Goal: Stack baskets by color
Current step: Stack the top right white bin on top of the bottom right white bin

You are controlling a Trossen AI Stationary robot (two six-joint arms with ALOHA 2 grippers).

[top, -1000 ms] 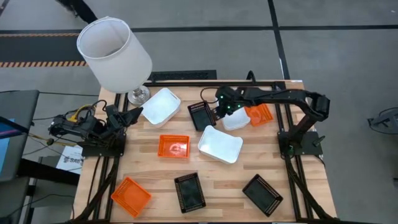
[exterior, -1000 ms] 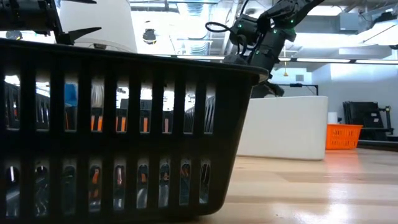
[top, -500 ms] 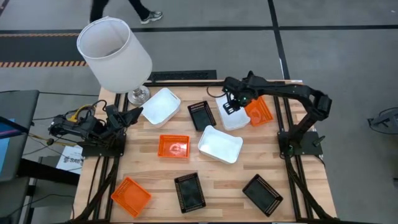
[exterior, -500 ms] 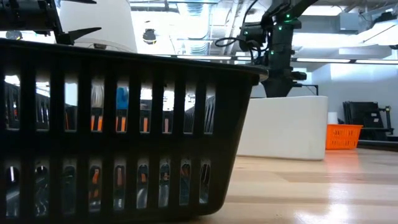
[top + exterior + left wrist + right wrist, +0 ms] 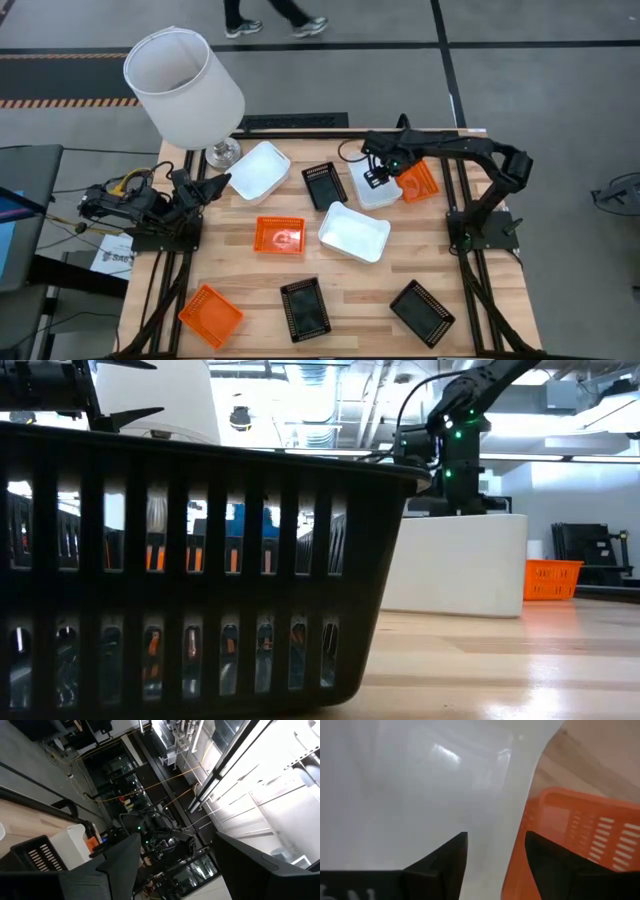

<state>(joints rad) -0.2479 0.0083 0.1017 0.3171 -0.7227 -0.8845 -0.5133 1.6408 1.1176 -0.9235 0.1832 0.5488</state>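
Only a narrow gap (image 5: 348,183) lies between the black basket (image 5: 323,187) and the far white basket. The black basket will therefore slide and turn when my right gripper pushes the white basket toward it while taking hold.
Three white, three orange and three black baskets lie singly on the wooden table. My right gripper (image 5: 376,175) (image 5: 495,840) points down, open, over the far-right white basket (image 5: 372,192) (image 5: 455,565). One finger hangs over the basket's inside, the other over the neighbouring orange basket (image 5: 420,182) (image 5: 570,835). The white basket's wall (image 5: 517,815) lies between them, and I see no touch. My left gripper (image 5: 218,184) (image 5: 175,840) waits open at the table's left edge, pointing slightly upward.
A black basket (image 5: 324,185) sits just left of the white one, and another white basket (image 5: 354,232) just nearer. A large white lampshade (image 5: 185,85) on a glass base stands at the far left corner. In the low view a black basket (image 5: 200,560) blocks most of the picture.
My right gripper has moved toward the table's right edge and a little down, from near the black basket to over the white basket's right side. It has tipped from a slant to pointing almost straight down. The baskets have stayed in place.
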